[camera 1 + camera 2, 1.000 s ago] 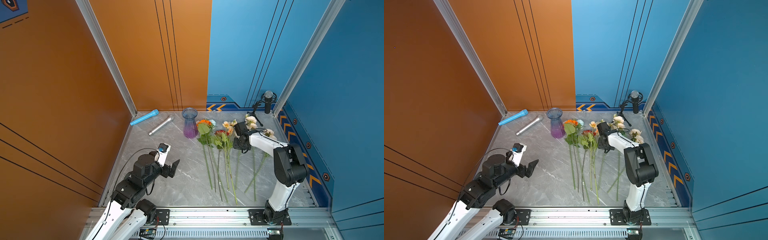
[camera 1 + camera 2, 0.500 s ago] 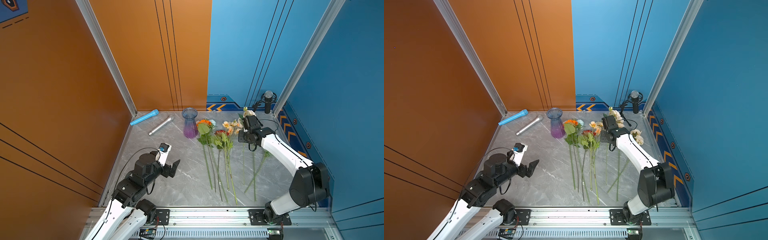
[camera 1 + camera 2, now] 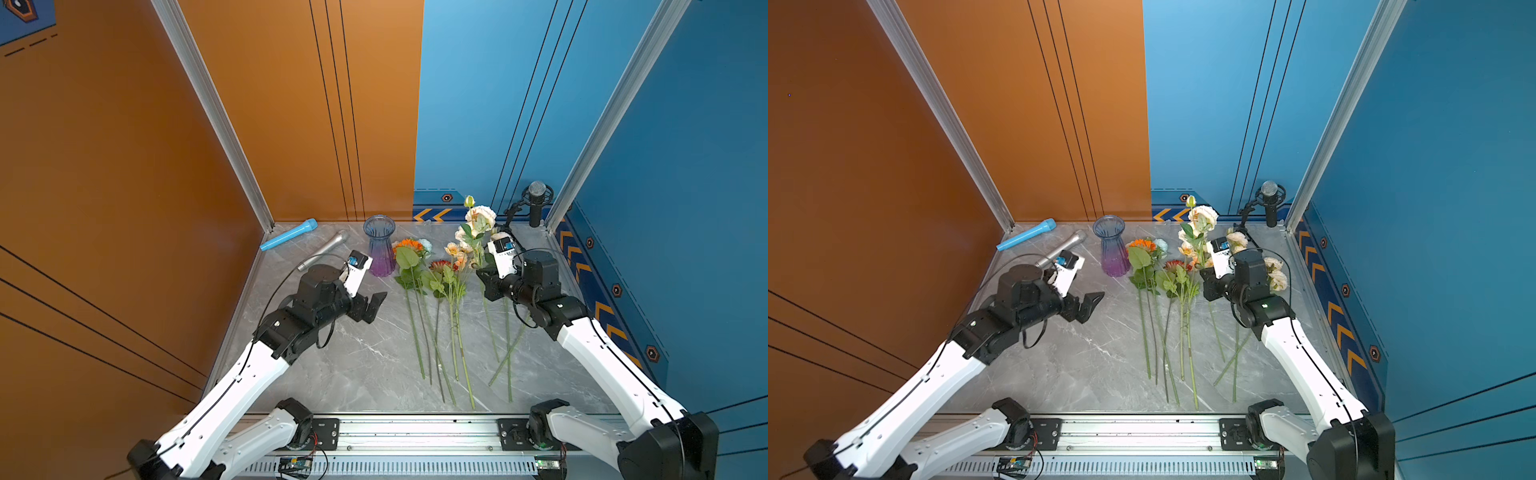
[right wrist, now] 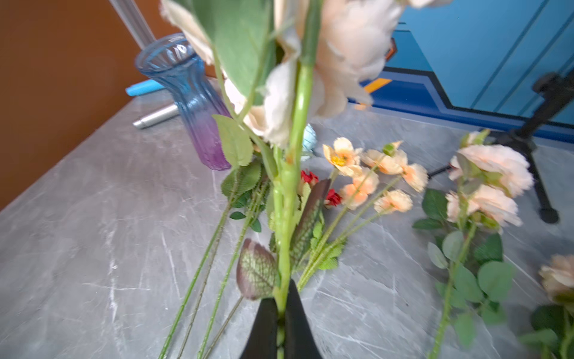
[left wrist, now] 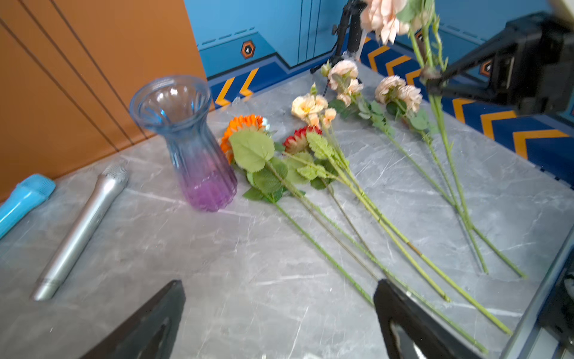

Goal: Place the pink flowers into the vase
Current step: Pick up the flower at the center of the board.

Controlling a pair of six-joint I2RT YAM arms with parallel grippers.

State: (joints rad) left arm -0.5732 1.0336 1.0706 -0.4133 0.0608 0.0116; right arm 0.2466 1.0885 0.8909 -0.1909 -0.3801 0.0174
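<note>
The pink flower's stem [image 5: 452, 161] hangs loose under my right gripper. My left gripper goes on moving toward that stem part [image 5: 439, 113] until its open fingers are on both sides of it, and then closes.
My right gripper [image 4: 281, 298] is shut on the green stem of one of the pink flowers [image 3: 481, 215] and holds it nearly upright, blooms high. The stem's lower end hangs down towards the table. Two more pink flowers [image 3: 1277, 276] lie flat at the right, partly hidden by my right arm in both top views. The ribbed vase [image 3: 379, 245], blue on top and purple below, stands empty at the back, left of all the flowers. My left gripper [image 3: 371, 305] hovers open in front of the vase, nothing between its fingers [image 5: 400, 314].
A spray of orange, red and peach flowers [image 3: 432, 270] lies between the vase and the held stem. A blue microphone [image 3: 289, 240] and a silver one [image 3: 326, 249] lie at the back left. A black microphone on a stand [image 3: 536, 201] stands in the back right corner.
My right arm has drawn its elbow back and lifted the gripped pink stem off the table, so its blooms now stand high. My left arm has moved forward and slightly up, towards the vase.
</note>
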